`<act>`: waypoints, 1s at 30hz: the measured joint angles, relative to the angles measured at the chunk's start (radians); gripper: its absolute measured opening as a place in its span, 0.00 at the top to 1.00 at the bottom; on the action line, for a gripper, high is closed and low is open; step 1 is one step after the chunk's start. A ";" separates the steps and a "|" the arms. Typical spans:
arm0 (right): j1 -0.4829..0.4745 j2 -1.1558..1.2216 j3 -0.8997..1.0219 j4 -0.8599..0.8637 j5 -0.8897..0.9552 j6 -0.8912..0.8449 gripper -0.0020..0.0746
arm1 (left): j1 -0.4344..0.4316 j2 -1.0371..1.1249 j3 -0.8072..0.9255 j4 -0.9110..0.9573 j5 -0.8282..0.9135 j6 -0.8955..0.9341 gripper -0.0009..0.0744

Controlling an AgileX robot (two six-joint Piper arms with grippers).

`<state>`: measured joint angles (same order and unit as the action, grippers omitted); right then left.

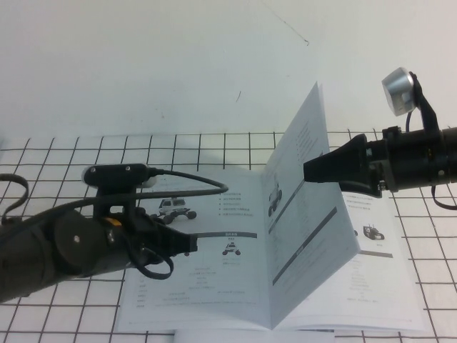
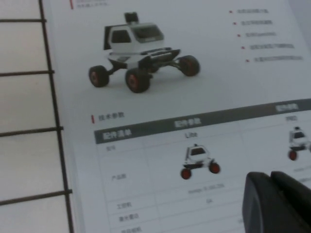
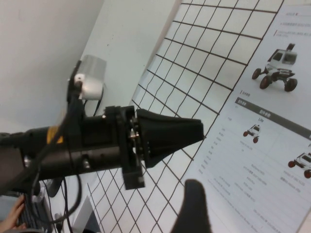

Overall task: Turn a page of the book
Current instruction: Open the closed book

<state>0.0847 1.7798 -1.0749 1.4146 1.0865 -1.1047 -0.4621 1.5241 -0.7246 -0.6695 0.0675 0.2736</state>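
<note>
A small robot photo (image 1: pixel 373 232) sticks out past the upright page (image 1: pixel 303 221), so the robot should expect more robot photos hidden behind the page when it pushes the page over.
The book (image 1: pixel 207 293) lies open on the gridded cloth, photos of wheeled robots on its left side (image 2: pixel 170 97). One page (image 1: pixel 307 229) stands nearly upright over the spine, leaning slightly right. My right gripper (image 1: pixel 308 171) reaches in from the right with that page between its fingers, about halfway up. It is open; only one finger (image 3: pixel 192 204) shows in the right wrist view. My left gripper (image 1: pixel 194 244) is shut with nothing between its fingers (image 2: pixel 272 194). It sits low over the book's left side beside a small robot photo.
The white cloth with black grid lines (image 1: pixel 71 157) covers the table around the book. A pale wall rises behind it. A cable loops off the left arm (image 1: pixel 186 179). A white edge (image 1: pixel 250 336) peeks out below the book.
</note>
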 joint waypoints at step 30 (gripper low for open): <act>0.164 0.000 0.002 0.137 -0.101 -0.122 0.28 | 0.000 0.223 -0.004 -0.026 -0.036 0.002 0.99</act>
<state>0.2482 1.7798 -1.0731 1.5516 0.9853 -1.2263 -0.4621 1.7471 -0.7289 -0.6958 0.0319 0.2761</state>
